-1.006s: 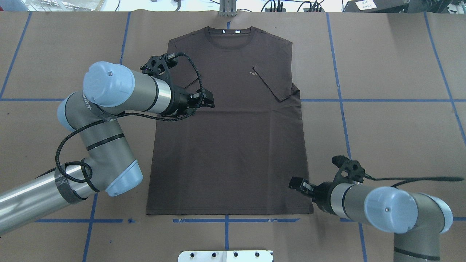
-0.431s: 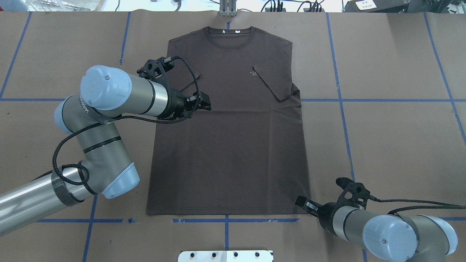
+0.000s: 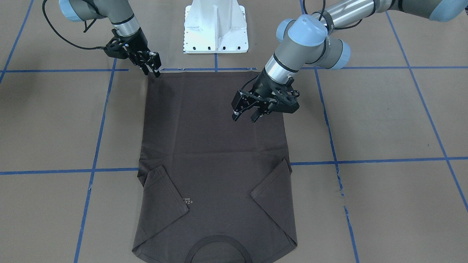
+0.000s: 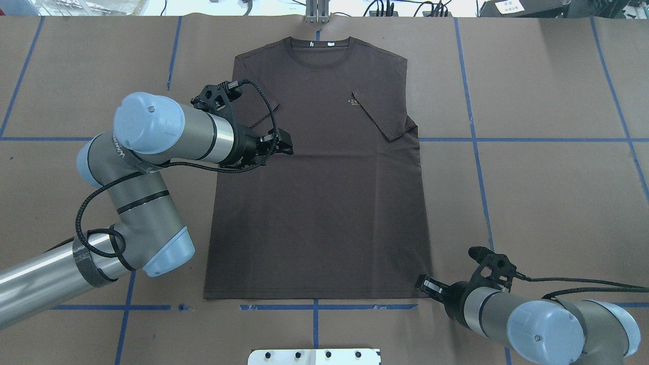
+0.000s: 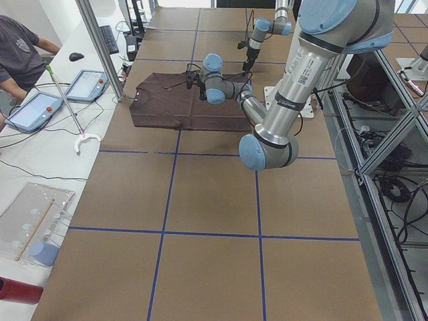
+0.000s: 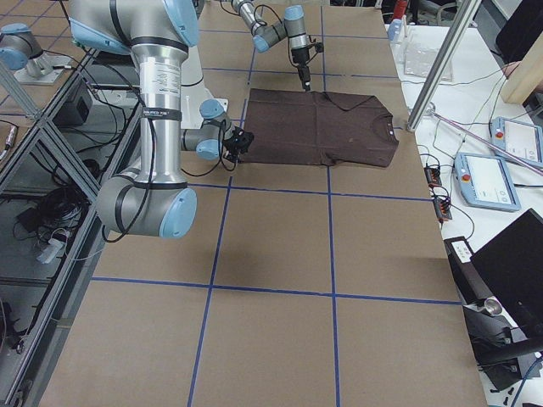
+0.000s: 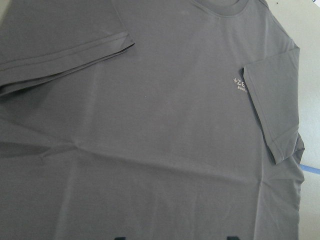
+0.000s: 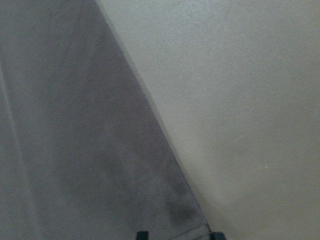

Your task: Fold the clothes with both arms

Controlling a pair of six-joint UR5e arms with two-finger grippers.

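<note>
The plain lower half [image 3: 206,125] is as long as the chest, so the hem [image 3: 210,72] should cover both sleeves and stop at the collar when the robot folds it over.
The dark brown-grey T-shirt [image 4: 324,203] lies flat on the table, collar [image 4: 318,50] at the far edge and both sleeves folded in over the chest. Its pale logo [image 4: 353,103] is partly covered by one sleeve. My left gripper [image 4: 284,142] is open and hovers over the shirt's left middle, also seen in the front-facing view [image 3: 245,117]. My right gripper [image 4: 423,285] is open and low at the shirt's near right hem corner, also seen in the front-facing view [image 3: 155,69]. In the right wrist view the corner of the shirt [image 8: 75,125] lies between its fingertips.
The white pedestal base [image 3: 215,25] stands at the near table edge between the arms. Blue tape lines [image 4: 471,139] cross the brown table cover. In the exterior left view a person [image 5: 20,53], tablets [image 5: 30,110] and a metal pole [image 5: 100,50] are to the left of the table.
My right gripper has moved toward the robot and lower, from the shirt's right side down to its near right hem corner. My left gripper has drifted slightly left over the shirt.
</note>
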